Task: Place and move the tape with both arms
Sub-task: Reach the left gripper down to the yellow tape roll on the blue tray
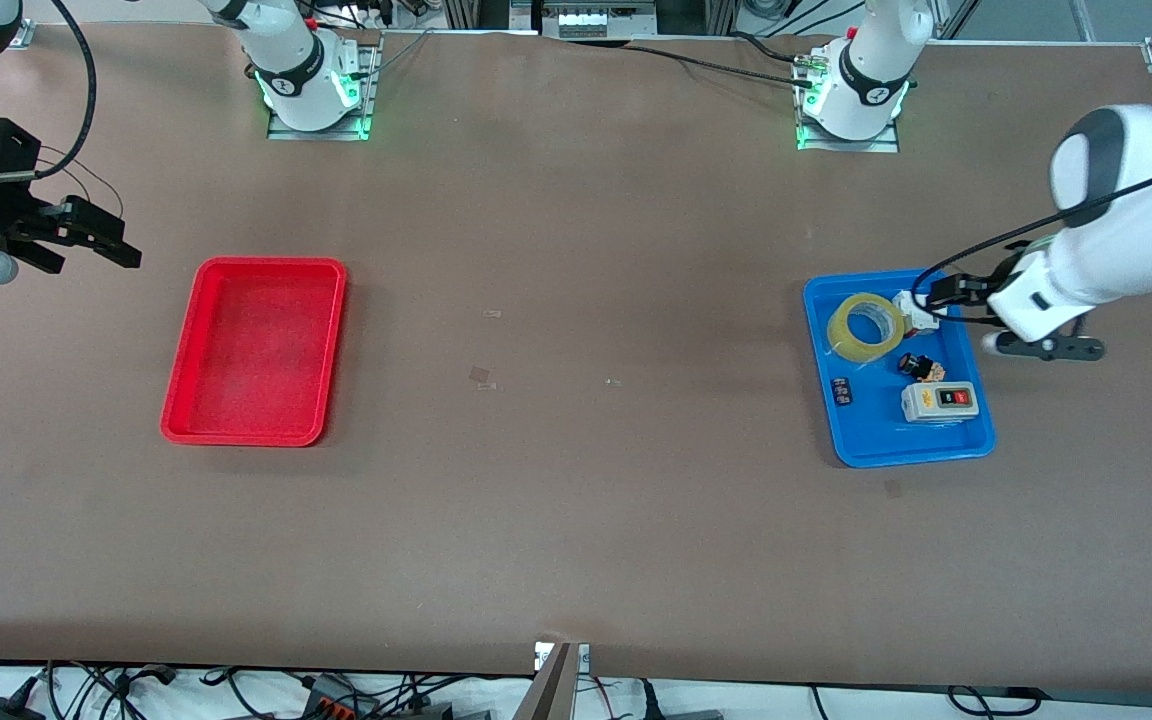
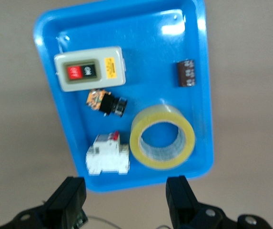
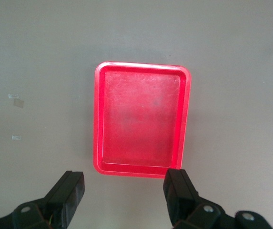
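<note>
The tape point(image 2: 186, 148) is lying flat and its rim only just touches the white breaker block point(image 2: 130, 150), so the tape will come away by itself when the robot lifts it.
The tape point(image 1: 866, 325), a yellowish ring, lies flat in the blue tray point(image 1: 876, 430) at the left arm's end of the table. In the left wrist view the tape point(image 2: 162, 138) lies beside a white breaker block point(image 2: 107, 155). My left gripper point(image 1: 944, 292) hangs open and empty over the blue tray's edge, above that block and apart from the tape; its fingers point(image 2: 181, 195) show just outside the tray point(image 2: 126, 33). My right gripper point(image 1: 96, 235) is open and empty in the air beside the red tray point(image 1: 256, 350), toward the right arm's end.
The blue tray also holds a white-grey switch box point(image 1: 939, 401), a small black and orange part point(image 1: 919, 366) and a small dark part point(image 1: 842, 390). The red tray point(image 3: 141, 119) holds nothing. Small scraps point(image 1: 481, 375) lie mid-table.
</note>
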Motion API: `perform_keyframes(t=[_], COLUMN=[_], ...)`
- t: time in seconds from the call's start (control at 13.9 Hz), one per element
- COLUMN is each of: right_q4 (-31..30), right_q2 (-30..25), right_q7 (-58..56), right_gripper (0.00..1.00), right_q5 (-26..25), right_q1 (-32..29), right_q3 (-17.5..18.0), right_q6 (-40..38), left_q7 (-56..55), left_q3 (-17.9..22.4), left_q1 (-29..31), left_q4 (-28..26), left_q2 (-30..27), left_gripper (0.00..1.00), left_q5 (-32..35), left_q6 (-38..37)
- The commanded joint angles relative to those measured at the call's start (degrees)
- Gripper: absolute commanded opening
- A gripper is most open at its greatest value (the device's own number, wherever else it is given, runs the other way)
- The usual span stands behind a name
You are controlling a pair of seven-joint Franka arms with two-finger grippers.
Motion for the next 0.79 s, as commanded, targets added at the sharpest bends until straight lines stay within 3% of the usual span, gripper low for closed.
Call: perform_keyframes(t=[0.0,0.36,0.65,0.72], right_q4=[0.54,0.36,0.36,0.36], right_q2=[-0.51,-0.43,-0.07,-0.07], right_q7=[-0.2,-0.28,-0.11,-0.11], right_gripper=[1.0,1.0,1.0,1.0], right_q5=[-0.13,-0.22,-0.22,-0.22], right_q1=[-0.9,-0.9,-0.82,-0.82], right_q3=[1.04,1.04,1.04,1.04], right_q6=[-1.04,-1.04,-1.04,-1.04], left_q7=[1.32,1.5,5.62,6.15], left_q3=[-0.37,-0.54,-1.42,-1.42], left_q1=[0.14,-1.53,-1.26,-1.0], left_q4=[-8.62,-8.82,-8.73,-8.73], left_q2=[0.62,9.85,12.33,12.24], left_gripper=[1.0,1.0,0.99,0.71], left_q5=[-0.6,-0.51,-0.43,-0.43], left_q6=[10.84,17.64,19.23,19.05])
